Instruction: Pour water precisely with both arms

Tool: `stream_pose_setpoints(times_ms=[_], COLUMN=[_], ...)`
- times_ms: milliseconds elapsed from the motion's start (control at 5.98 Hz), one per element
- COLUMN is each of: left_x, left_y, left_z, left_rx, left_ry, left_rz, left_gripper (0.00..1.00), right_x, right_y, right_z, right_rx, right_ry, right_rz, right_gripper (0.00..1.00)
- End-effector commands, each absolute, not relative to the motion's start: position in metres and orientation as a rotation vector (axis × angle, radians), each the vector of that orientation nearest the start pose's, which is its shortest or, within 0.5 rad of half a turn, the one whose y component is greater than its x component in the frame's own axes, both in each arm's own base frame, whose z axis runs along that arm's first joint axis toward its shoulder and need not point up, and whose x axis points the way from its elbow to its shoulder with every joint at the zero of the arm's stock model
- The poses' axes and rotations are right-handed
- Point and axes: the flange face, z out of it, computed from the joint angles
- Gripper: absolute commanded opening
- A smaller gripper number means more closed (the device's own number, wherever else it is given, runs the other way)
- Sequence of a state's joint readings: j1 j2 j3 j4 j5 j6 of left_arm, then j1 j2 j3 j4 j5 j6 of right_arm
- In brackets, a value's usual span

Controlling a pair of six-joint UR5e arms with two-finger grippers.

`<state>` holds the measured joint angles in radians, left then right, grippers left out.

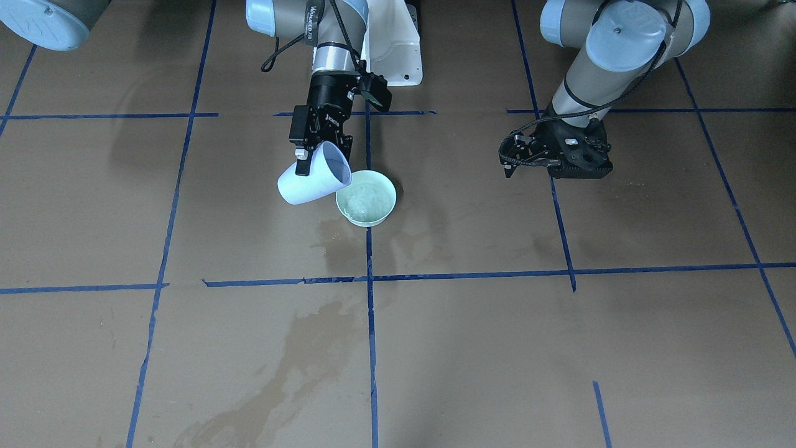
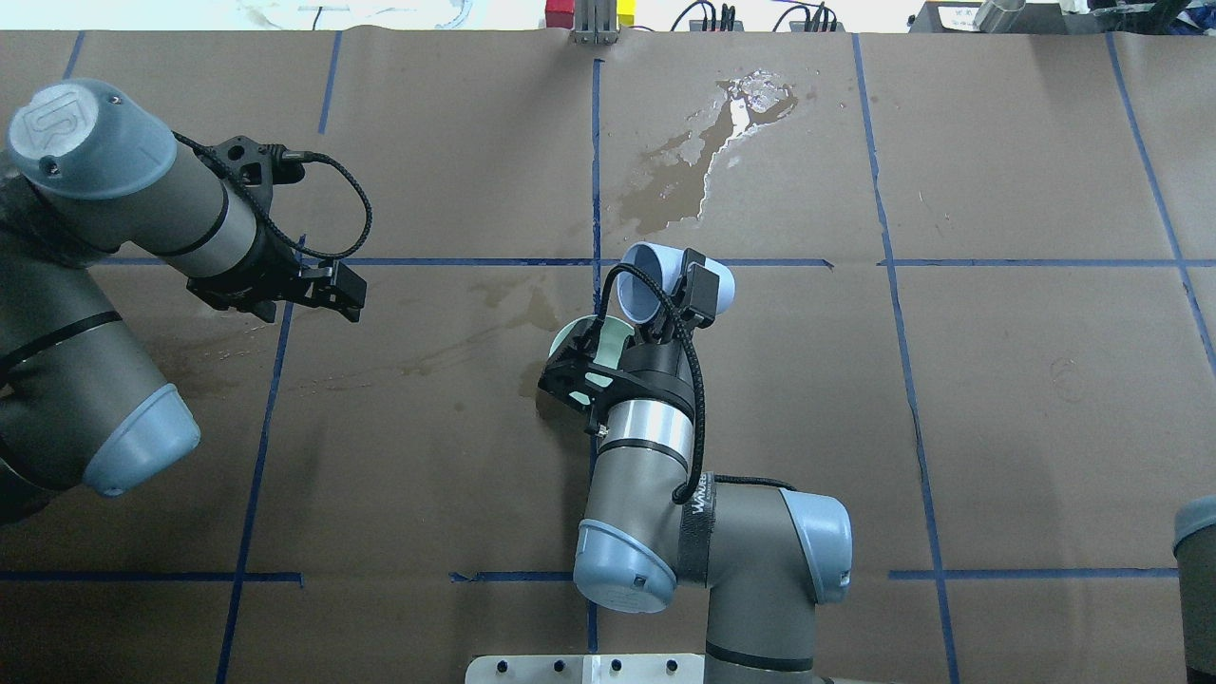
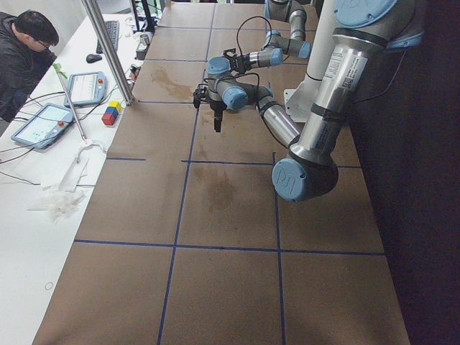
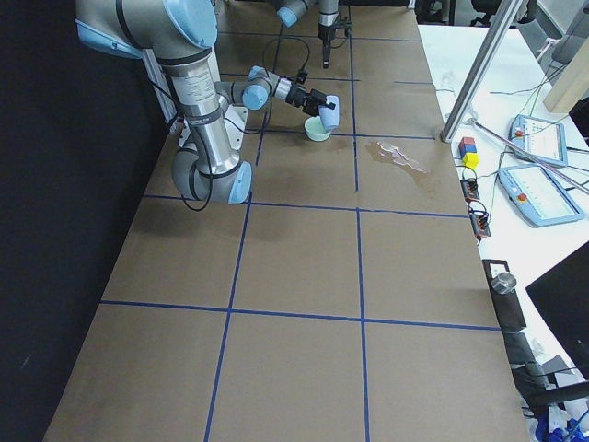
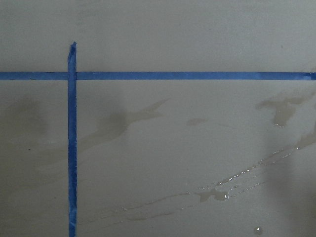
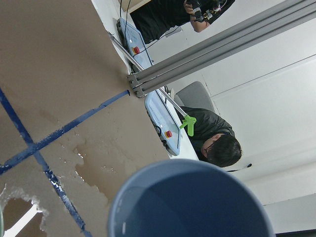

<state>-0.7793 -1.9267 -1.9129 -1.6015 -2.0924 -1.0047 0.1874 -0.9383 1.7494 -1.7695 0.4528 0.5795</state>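
Observation:
The rippled pool [image 1: 365,201] is lower than the bowl's rim. The mint-green bowl [image 1: 366,198] should keep its water in when I lift and carry it by one side.
My right gripper [image 1: 317,163] is shut on a pale blue cup [image 1: 311,180], which is tipped on its side with its lip over the near rim of a mint-green bowl [image 1: 393,194]. The water [image 1: 364,200] lies as a rippled pool in the bowl; I cannot make out a stream. From overhead the cup [image 2: 642,285] sits just beyond the wrist, and the bowl [image 2: 570,337] is half hidden under it. The right wrist view shows the cup's open mouth [image 6: 192,202]. My left gripper [image 1: 507,160] [image 2: 332,290] hangs open and empty over bare table, well apart from the bowl.
Brown paper with blue tape lines covers the table. A wet spill [image 2: 703,171] spreads beyond the bowl, and darker damp stains [image 1: 336,239] lie around it. Thin wet trails [image 5: 217,195] show under the left wrist. A seated person [image 3: 29,57] and tablets are at the white side table.

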Motion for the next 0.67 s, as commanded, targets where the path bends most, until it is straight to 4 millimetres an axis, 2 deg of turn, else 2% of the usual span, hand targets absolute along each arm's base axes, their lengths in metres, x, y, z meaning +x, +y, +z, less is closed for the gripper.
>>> stream_pose_setpoints(times_ms=[0, 335, 502], left_x=[0.354, 0.354, 0.354], left_y=[-0.467, -0.467, -0.467], left_z=[0.307, 0.307, 0.307], left_rx=[0.053, 0.053, 0.052], left_ry=[0.866, 0.866, 0.866], left_rz=[-0.011, -0.011, -0.013], left_gripper=[1.00, 1.00, 1.00], right_x=[-0.567, -0.551, -0.530], right_y=[-0.338, -0.344, -0.346], right_z=[0.190, 0.182, 0.198], right_rx=[1.207, 1.204, 1.177], right_ry=[0.058, -0.138, -0.245], right_rz=[-0.288, -0.148, -0.082], right_gripper=[0.00, 0.00, 0.00])
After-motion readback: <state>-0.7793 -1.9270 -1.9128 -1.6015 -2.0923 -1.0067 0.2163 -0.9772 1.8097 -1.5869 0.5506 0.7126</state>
